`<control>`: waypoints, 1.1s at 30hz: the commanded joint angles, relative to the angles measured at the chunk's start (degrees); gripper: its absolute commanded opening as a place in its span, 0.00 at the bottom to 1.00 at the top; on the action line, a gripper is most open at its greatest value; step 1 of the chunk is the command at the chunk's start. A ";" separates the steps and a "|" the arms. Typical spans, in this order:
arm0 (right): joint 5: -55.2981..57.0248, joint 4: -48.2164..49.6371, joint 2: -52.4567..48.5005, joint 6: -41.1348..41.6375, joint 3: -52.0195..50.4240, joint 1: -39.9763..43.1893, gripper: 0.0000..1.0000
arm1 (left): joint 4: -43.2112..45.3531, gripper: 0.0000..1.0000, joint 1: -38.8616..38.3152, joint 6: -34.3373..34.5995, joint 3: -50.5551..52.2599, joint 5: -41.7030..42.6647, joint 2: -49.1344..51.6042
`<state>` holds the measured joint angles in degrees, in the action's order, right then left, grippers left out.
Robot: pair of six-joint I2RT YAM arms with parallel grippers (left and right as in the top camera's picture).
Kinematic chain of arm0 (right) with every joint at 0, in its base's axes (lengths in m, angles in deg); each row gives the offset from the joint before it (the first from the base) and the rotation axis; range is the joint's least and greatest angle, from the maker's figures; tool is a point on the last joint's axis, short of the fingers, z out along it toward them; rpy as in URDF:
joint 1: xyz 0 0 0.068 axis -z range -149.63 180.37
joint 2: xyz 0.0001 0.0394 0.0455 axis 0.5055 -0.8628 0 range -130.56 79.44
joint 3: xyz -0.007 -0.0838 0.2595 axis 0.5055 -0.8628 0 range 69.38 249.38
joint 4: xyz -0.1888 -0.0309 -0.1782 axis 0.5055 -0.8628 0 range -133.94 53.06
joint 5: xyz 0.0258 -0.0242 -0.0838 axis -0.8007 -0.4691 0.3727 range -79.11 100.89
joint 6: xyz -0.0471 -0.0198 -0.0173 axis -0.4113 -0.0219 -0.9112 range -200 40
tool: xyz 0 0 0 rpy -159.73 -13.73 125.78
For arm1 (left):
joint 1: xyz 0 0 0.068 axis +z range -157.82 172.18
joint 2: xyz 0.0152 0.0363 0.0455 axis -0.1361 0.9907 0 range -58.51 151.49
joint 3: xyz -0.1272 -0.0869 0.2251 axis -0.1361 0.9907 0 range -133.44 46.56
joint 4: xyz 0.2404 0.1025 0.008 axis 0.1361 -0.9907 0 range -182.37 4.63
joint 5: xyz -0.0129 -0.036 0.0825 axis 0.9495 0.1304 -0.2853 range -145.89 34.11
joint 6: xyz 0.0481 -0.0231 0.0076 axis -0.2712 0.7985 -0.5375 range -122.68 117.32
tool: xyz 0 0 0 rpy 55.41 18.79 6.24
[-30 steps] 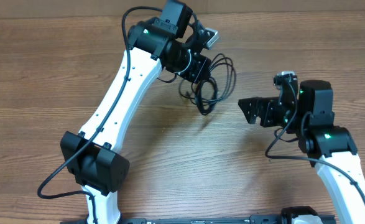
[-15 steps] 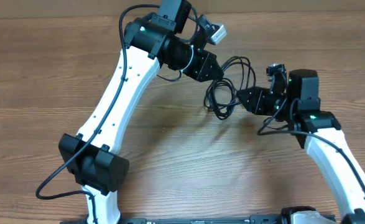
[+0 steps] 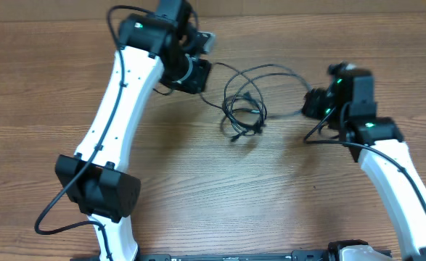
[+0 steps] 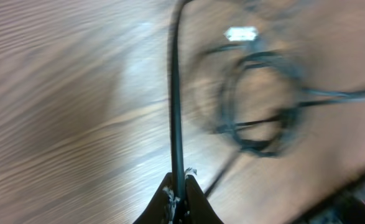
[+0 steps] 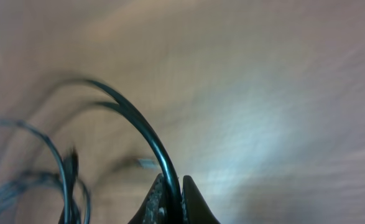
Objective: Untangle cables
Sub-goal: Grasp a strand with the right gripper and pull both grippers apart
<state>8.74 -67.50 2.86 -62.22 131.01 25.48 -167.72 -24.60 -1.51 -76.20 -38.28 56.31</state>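
Note:
Next, my right gripper lowers and lets go of its piece of cable, then takes the strand of cable at my left gripper (image 3: 210, 103), because the cable loops (image 3: 246, 112) hang bunched up between both grippers.
The cables (image 3: 245, 109) are thin black cord, a small bundle of loops hanging over the middle of the table, with strands running out to both sides. My left gripper (image 3: 202, 72) is shut on one strand at the bundle's upper left. In the left wrist view the cord (image 4: 176, 93) runs straight up from the pinched gripper (image 4: 179, 185), with blurred loops (image 4: 257, 112) and a silvery plug tip (image 4: 241, 34) beyond. My right gripper (image 3: 310, 105) is shut on a strand at the right. The right wrist view shows that cord (image 5: 138, 118) arching out of the closed gripper (image 5: 173, 186).
The wooden table (image 3: 198, 188) lies under both arms. The left arm's white link (image 3: 115, 109) slants across the left half, its base joint (image 3: 96, 192) near the front. The right arm (image 3: 394, 167) rises from the front right, with its own thicker black wire (image 3: 329, 138).
The right gripper reached the bundle and shut on a strand. The left arm swung left with its strand, and the loops now spread out between the two grippers.

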 commanded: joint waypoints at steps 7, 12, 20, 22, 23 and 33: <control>-0.70 -3.63 9.09 -0.17 11.47 0.39 0.04 | -0.48 0.04 3.04 1.64 -1.90 -6.19 -2.12; -4.90 -16.28 7.98 -0.20 11.45 0.39 0.04 | -2.21 0.04 3.08 1.66 -1.90 -11.67 -2.12; 18.12 -26.95 2.36 -0.13 11.41 0.46 0.04 | -3.89 0.04 5.53 8.66 -2.01 -24.00 -2.14; 21.51 -26.82 1.22 0.44 11.41 0.46 0.04 | -4.04 0.04 6.14 9.55 -2.62 -24.26 -2.14; 24.39 -26.82 0.57 0.74 11.41 0.46 0.04 | -4.28 0.04 6.64 9.66 -3.43 -24.41 -2.14; 38.73 -26.60 -0.37 6.32 11.41 0.70 0.12 | -10.14 0.04 11.91 17.03 -15.47 -28.33 -2.40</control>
<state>41.00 -94.63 2.07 -57.68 142.06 25.52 -177.25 -14.50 12.28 -87.87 -64.18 56.25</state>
